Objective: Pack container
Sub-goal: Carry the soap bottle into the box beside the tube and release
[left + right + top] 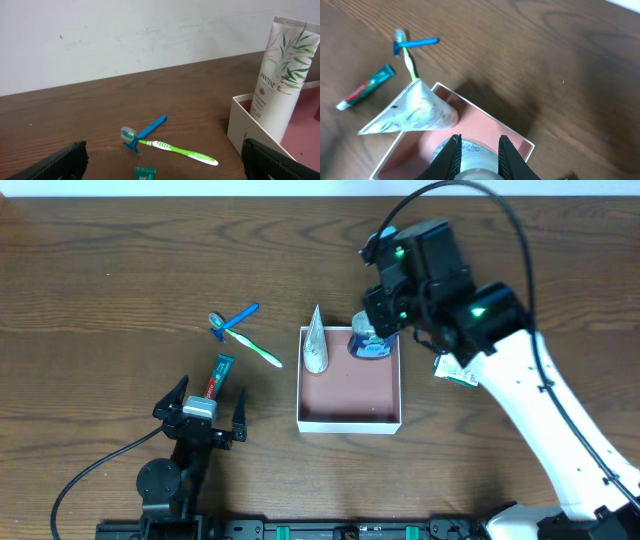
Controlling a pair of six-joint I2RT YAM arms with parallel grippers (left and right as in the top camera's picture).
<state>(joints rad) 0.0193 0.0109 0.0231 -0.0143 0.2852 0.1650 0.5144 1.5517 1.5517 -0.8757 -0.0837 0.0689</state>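
The bottle (371, 344) is hanging base down near the open part of the container's bottom next to the Pantene tube (339, 352), so the robot's right gripper goes on lowering it until it stands there, then lets go.
The container (350, 422) is a square white-walled box with a pinkish floor at table centre. A white Pantene tube (316, 340) leans in its far-left corner. My right gripper (378, 330) is shut on a blue-labelled soap bottle (368, 347) over the container's far-right corner; in the right wrist view the fingers (479, 145) clamp the bottle (477, 162) above the floor. My left gripper (210, 395) is open, straddling the near end of a green-red toothpaste tube (221, 368). In the left wrist view its fingers (164, 160) are wide apart with the toothpaste end (145, 173) between them.
A green toothbrush (257, 351) and a blue razor (232, 320) lie crossed left of the container; they also show in the left wrist view (177, 150) (148, 130). A green-white packet (458, 373) lies right of the container under my right arm.
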